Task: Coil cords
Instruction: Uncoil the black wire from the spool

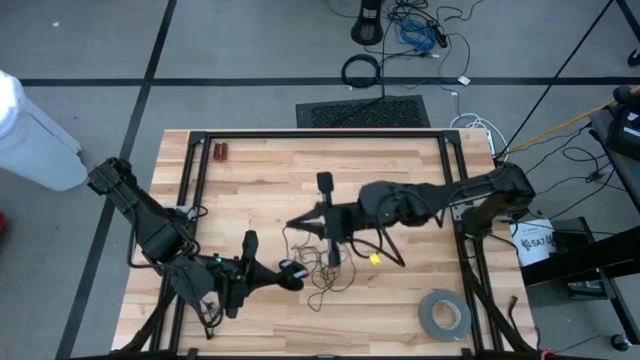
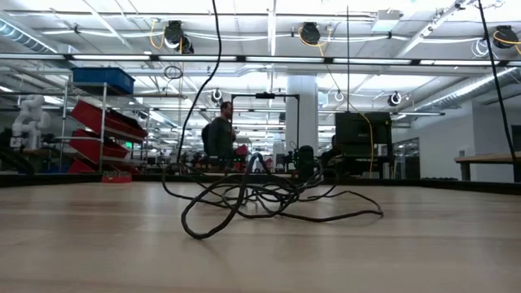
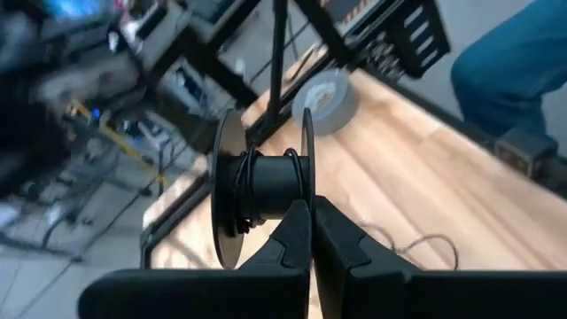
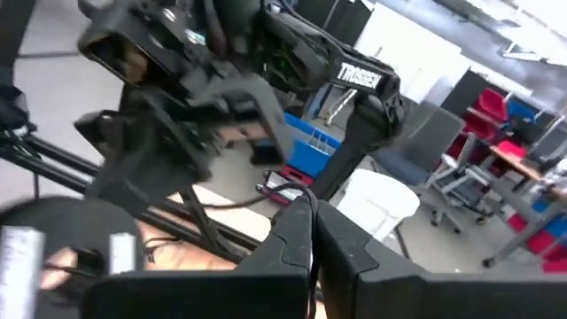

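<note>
The spool's core [image 3: 275, 188] is clear of my left gripper, so my right gripper should keep bringing the cord around the spool's core and let go of the cord beside the spool [image 1: 322, 270].
My left gripper [image 1: 282, 272], at the table's near left, is shut on a small black spool [image 3: 264, 188] that has a few turns of the thin black cord on its core. The rest of the cord lies as loose wiry strands [image 1: 325, 268] on the middle of the wooden table; in the low view this is a tangle [image 2: 260, 195] with strands rising out of the picture's top. My right gripper [image 1: 294, 223] reaches in from the right above the tangle, its fingers [image 4: 297, 232] shut on a strand. My left gripper pinches the rim of one spool flange [image 3: 306, 190] between its two fingers. The spool is lifted clear of the table, its axis lying across the fingers. My right gripper pinches a cord strand [image 4: 282, 200] at its fingertips, coming in level from the table's right. The strand runs slack away from the fingers.
A grey tape roll [image 1: 443, 313] lies near the table's near right corner. A small yellow piece [image 1: 375, 258] is on my right arm, and small red objects [image 1: 220, 152] sit at the far left. A black frame [image 1: 320, 133] borders the table. People show far behind in the low view.
</note>
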{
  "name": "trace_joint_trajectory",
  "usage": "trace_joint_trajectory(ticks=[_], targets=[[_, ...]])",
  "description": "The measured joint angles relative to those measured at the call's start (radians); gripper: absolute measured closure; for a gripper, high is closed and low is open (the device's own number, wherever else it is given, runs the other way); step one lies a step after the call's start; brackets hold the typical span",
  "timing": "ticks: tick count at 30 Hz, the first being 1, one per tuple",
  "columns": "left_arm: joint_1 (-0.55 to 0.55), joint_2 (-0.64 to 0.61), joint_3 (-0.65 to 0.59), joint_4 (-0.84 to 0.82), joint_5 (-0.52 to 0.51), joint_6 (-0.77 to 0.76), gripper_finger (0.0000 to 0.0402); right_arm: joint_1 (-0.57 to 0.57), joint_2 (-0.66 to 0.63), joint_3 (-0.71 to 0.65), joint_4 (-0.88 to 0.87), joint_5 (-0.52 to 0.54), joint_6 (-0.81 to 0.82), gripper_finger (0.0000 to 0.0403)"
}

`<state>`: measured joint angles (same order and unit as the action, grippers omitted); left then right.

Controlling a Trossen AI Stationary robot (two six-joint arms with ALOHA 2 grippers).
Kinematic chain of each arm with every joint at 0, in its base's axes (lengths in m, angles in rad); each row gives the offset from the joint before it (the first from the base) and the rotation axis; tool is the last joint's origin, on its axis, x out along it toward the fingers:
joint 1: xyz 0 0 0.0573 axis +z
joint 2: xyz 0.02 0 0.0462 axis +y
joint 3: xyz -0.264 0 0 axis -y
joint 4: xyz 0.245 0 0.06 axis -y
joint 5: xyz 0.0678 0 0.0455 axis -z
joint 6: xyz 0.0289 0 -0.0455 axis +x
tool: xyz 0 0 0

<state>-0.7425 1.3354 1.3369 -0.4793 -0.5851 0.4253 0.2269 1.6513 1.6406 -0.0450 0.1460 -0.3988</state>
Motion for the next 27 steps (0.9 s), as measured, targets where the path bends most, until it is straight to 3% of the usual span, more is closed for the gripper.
trace_joint_trajectory(ticks=[11, 20, 27], targets=[[-0.049, 0.004, 0.0, 0.079, 0.029, 0.117, 0.0402, -0.082, 0.036, 0.0, -0.102, -0.101, 0.091, 0.0403], [-0.132, 0.004, 0.0, 0.079, -0.158, 0.142, 0.0402, -0.077, 0.038, 0.0, -0.431, -0.1, 0.211, 0.0403], [-0.184, 0.004, 0.0, 0.074, -0.288, 0.139, 0.0402, -0.036, 0.038, 0.0, -0.542, -0.094, 0.264, 0.0403]])
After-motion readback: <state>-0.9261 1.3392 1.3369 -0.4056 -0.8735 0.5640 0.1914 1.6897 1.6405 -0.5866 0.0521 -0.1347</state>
